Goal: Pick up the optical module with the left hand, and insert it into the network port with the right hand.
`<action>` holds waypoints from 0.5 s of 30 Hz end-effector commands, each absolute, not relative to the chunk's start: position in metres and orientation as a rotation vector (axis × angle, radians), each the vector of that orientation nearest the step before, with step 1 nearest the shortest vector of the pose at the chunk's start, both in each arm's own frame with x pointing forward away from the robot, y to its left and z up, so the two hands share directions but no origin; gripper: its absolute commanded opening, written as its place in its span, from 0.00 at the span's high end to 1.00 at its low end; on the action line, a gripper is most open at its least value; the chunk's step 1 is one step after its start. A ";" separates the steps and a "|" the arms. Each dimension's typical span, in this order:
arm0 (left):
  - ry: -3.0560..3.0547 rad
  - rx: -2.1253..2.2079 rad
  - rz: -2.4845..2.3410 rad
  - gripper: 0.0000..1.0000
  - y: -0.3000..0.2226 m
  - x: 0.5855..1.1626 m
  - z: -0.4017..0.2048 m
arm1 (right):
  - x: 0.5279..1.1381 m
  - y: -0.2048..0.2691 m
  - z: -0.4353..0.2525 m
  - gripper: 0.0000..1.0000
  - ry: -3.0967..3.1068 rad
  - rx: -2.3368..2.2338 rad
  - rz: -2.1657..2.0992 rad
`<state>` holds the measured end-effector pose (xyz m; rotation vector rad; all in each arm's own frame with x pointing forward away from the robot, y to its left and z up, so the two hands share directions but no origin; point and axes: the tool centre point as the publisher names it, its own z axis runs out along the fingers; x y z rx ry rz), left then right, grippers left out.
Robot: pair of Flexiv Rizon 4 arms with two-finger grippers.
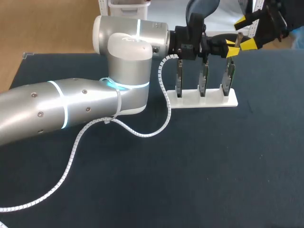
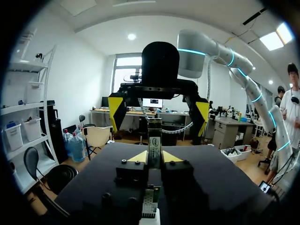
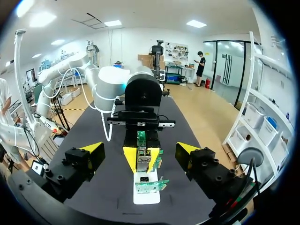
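Observation:
The optical module (image 1: 239, 39) will slide in and stay upright with its end sticking out when the robot pushes it, because the network port's dark opening (image 3: 144, 179) faces up.
My left gripper (image 1: 233, 47) hangs above the right end of the white rack (image 1: 204, 101) and is shut on the optical module (image 2: 154, 143), a slim metal stick standing between its yellow tips. In the right wrist view the module (image 3: 141, 139) and the left gripper (image 3: 141, 154) lie straight ahead, midway between my own fingers. My right gripper (image 1: 246, 32) faces the left one from the table's far right edge, jaws wide open and empty, just beyond the module's tip. The rack holds three upright network port boards (image 1: 203, 80); one green board (image 3: 152, 184) is under the module.
The left arm's thick grey body (image 1: 71, 109) and its white coiled cable (image 1: 142, 133) cross the left half of the dark table (image 1: 213, 166). The rack stands near the far right edge.

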<state>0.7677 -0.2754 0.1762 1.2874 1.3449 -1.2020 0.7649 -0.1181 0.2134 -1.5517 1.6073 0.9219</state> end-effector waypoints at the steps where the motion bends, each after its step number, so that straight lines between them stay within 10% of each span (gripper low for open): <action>1: 1.345 1.288 -1.202 1.00 -0.275 0.767 0.176 | 0.767 -0.117 0.213 0.00 1.612 -1.549 0.920; 2: 1.345 1.288 -1.202 1.00 -0.275 0.767 0.176 | 0.767 -0.117 0.213 0.03 1.610 -1.550 0.919; 5: 1.345 1.288 -1.202 1.00 -0.275 0.767 0.176 | 0.768 -0.116 0.213 1.00 1.606 -1.547 0.911; 15: 1.345 1.288 -1.202 1.00 -0.275 0.767 0.176 | 0.768 -0.114 0.212 1.00 1.613 -1.532 0.902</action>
